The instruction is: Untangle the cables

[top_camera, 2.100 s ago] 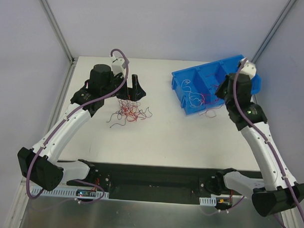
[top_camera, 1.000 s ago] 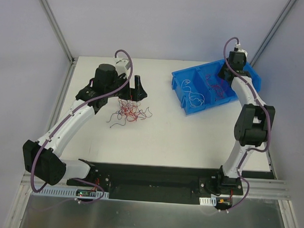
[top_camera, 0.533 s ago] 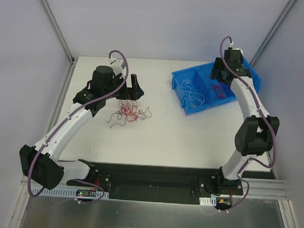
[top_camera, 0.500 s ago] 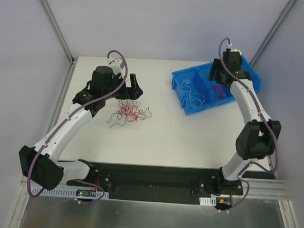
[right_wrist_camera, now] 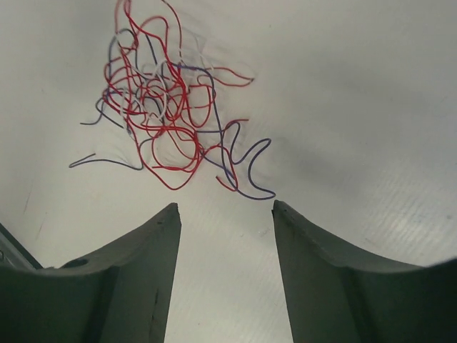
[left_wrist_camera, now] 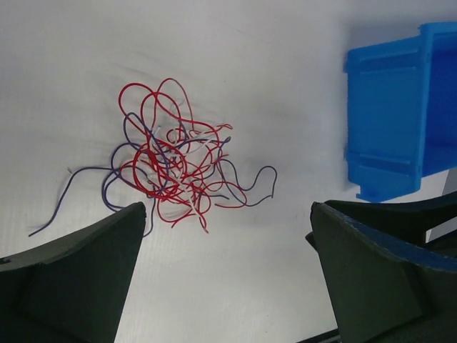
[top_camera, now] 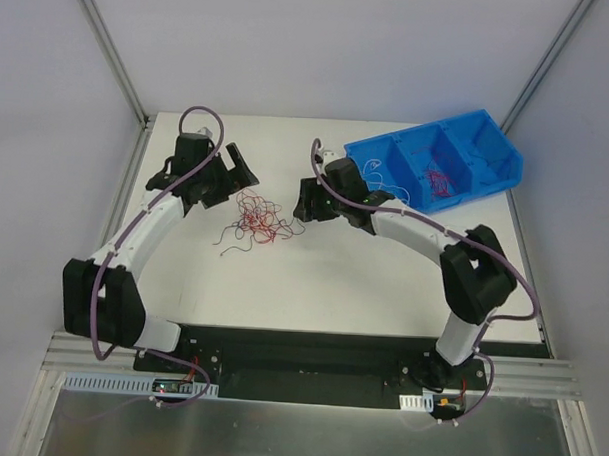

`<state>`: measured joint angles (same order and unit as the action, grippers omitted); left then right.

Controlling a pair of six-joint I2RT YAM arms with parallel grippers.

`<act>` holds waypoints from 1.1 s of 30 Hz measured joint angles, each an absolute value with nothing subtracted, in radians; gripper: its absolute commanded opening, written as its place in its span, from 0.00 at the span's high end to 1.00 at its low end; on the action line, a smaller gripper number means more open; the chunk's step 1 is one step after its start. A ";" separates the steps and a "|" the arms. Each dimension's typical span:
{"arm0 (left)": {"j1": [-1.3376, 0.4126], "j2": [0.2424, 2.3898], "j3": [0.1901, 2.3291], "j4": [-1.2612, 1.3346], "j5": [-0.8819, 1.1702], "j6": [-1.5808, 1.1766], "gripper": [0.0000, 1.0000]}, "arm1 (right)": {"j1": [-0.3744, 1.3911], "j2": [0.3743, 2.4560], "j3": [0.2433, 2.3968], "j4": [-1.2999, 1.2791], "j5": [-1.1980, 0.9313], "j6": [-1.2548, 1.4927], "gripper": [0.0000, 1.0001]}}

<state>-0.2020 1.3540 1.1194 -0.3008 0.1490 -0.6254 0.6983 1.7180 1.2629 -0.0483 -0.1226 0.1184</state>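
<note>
The purple wires weave through the red wires, so my left gripper should hold the purple end on its side as my right gripper raises the opposite end.
The cables lie as a loose tangle of thin red, purple and white wires on the white table; they are also in the left wrist view and the right wrist view. My left gripper hovers just left of and behind the tangle, wide open and empty. My right gripper sits just right of the tangle, open, nothing between its fingers. A purple strand end curls closest to the right fingertips.
A blue compartment bin stands at the back right, with red wires in its middle compartment and white wire at its left end. The left wrist view shows the bin's end beyond the tangle.
My right arm swung from over the bin down to the tangle's right side, and its jaws opened. The left gripper drew back left of the tangle, still open.
</note>
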 measured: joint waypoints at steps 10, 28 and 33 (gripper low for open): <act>-0.136 1.528 1.048 -0.247 0.360 -0.774 0.07 | 0.712 1.903 1.266 0.015 -0.171 0.148 0.45; -0.136 1.767 1.018 -0.163 0.492 -0.855 0.51 | 0.735 1.741 1.201 -0.012 -0.161 0.157 1.00; -0.136 1.796 1.018 -0.159 0.521 -0.857 0.61 | 0.741 1.420 1.184 -0.022 -0.156 0.155 1.00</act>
